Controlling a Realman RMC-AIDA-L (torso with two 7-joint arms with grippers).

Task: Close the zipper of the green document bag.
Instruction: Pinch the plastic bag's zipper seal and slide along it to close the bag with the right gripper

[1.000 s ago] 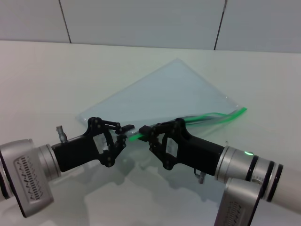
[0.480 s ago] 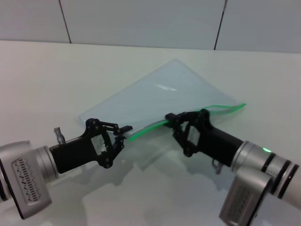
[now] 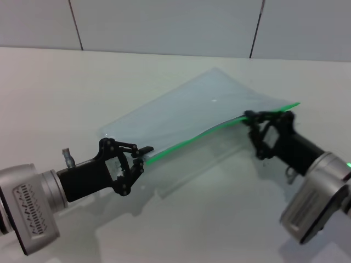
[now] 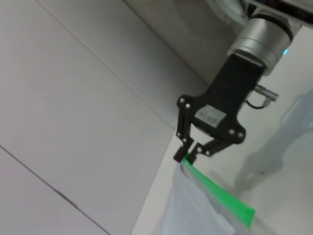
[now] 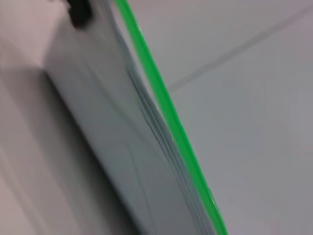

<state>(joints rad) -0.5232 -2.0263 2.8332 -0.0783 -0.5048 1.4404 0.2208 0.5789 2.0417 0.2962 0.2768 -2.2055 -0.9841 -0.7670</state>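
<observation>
I should now pull the slider with my right gripper until it reaches the zipper's far end (image 3: 297, 104), because my left gripper is holding the zipper's near end (image 3: 150, 160) and a short part of the zipper is still ahead.
The green document bag (image 3: 203, 109) lies slanted on the white table, a translucent pale blue pouch whose near long edge is raised off the surface. The zipper (image 3: 192, 140) is a bright green strip along that edge. My left gripper (image 3: 145, 154) is shut on the strip's near-left end. My right gripper (image 3: 253, 117) is shut on the zipper about two thirds of the way to its far-right end. The left wrist view shows the right gripper (image 4: 186, 155) pinching the green zipper (image 4: 220, 192). In the right wrist view, the zipper (image 5: 171, 122) runs along the bag (image 5: 122, 137).
The white table (image 3: 60, 87) spreads around the bag. A grey panelled wall (image 3: 164, 24) stands behind its far edge. Both forearms lie low over the table's near part.
My right gripper has slid along the zipper from beside the left gripper to about two thirds of the way to its far-right end. The split green strips now form one line. The left gripper has held its place.
</observation>
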